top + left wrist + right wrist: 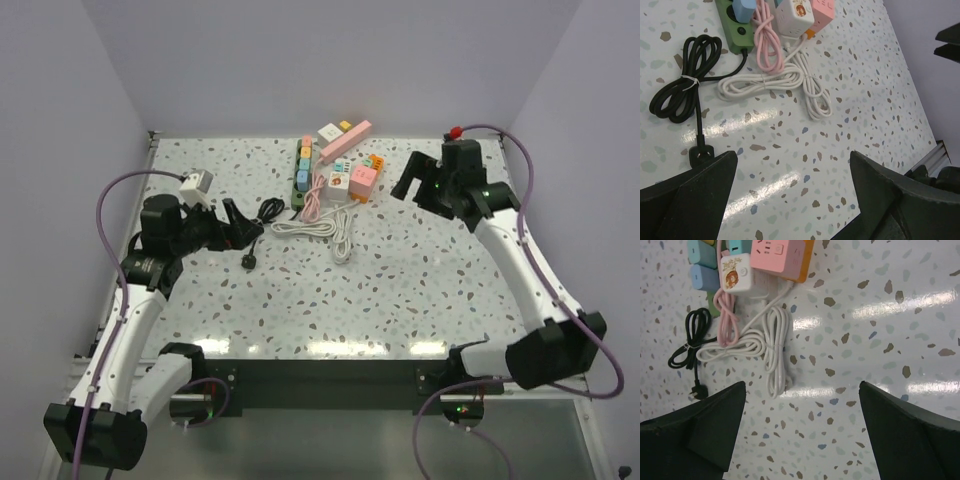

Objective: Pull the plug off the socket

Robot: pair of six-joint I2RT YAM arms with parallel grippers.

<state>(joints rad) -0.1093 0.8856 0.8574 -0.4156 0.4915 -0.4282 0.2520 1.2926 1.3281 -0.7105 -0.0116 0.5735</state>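
My right gripper should go on toward the pink cube socket [363, 180] with its fingers wide open, as there is clear table [384, 197] all the way there, until the fingers are on either side of the socket before it closes.
A green power strip [299, 172] lies at the back middle with several coloured plugs [304, 157] in it; it also shows in the left wrist view [733, 22], with a blue plug [743, 9] in it. Next to it stand a white cube socket [340, 179] and a pink cube socket [363, 180], seen in the right wrist view as the white cube [737, 273] and the pink cube [778, 255]. My left gripper [240, 226] is open and empty, left of the cables. My right gripper [415, 188] is open and empty, right of the cubes.
Bundled white cables [320, 228] and a pink cable [313, 200] lie in front of the strip. A coiled black cable [270, 209] ends in a loose black plug [248, 260] near my left gripper. A long pink strip [347, 140] and small boxes [329, 132] lie at the back.
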